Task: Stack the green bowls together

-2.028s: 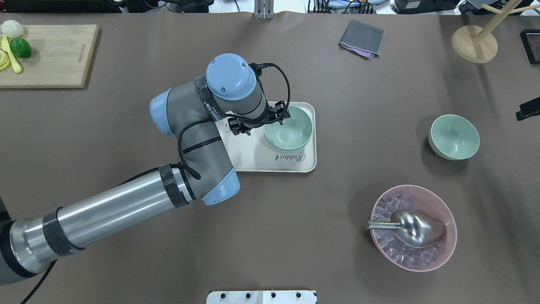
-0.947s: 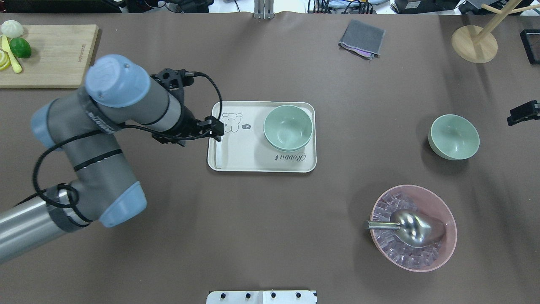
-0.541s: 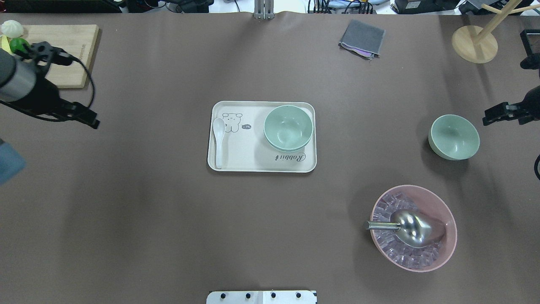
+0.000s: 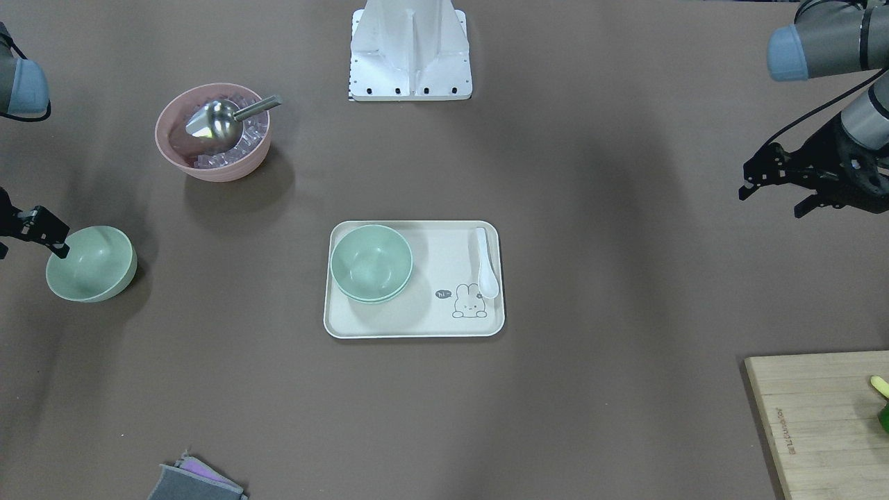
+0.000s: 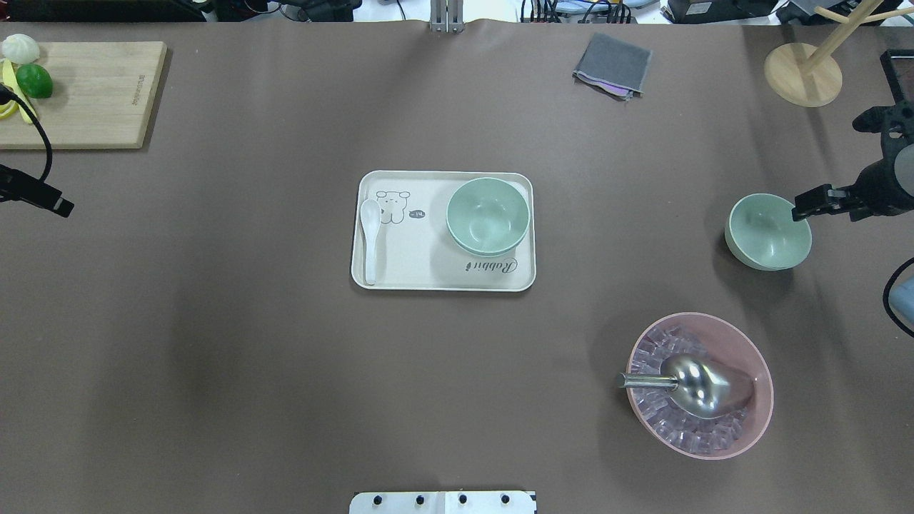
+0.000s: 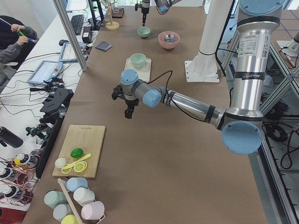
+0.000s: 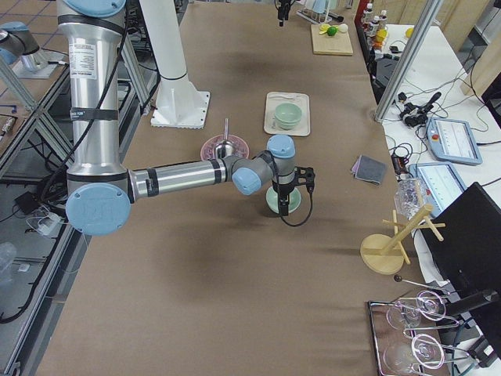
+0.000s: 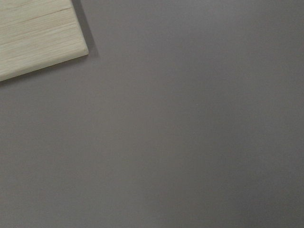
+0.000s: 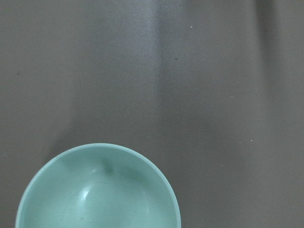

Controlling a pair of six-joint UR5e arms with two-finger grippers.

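Note:
My gripper will lower the lone green bowl [image 4: 92, 264] and it will sink deep inside, because a thin part of the bottom bowl [image 4: 376, 299] shows in the stack.
Two green bowls [image 5: 488, 216] sit nested on the right half of a cream tray [image 5: 428, 275], and they also show in the front view [image 4: 371, 262]. A third green bowl [image 5: 767, 232] stands alone on the table at the right; it fills the bottom left of the right wrist view [image 9: 99, 190]. My right gripper [image 4: 31, 248] is open and empty, with one fingertip [image 5: 801, 211] over that bowl's right rim. My left gripper [image 4: 771, 201] is open and empty, far left of the tray above bare table.
A pink bowl [image 5: 700, 385] with ice cubes and a metal scoop stands in front of the lone bowl. A white spoon [image 5: 370, 239] lies on the tray. A cutting board [image 5: 86, 93] with fruit, a grey cloth [image 5: 613, 66] and a wooden stand [image 5: 803, 71] are at the back.
My left arm has pulled back from the tray to the table's left edge. My right gripper has come in from the right edge to the lone bowl's rim.

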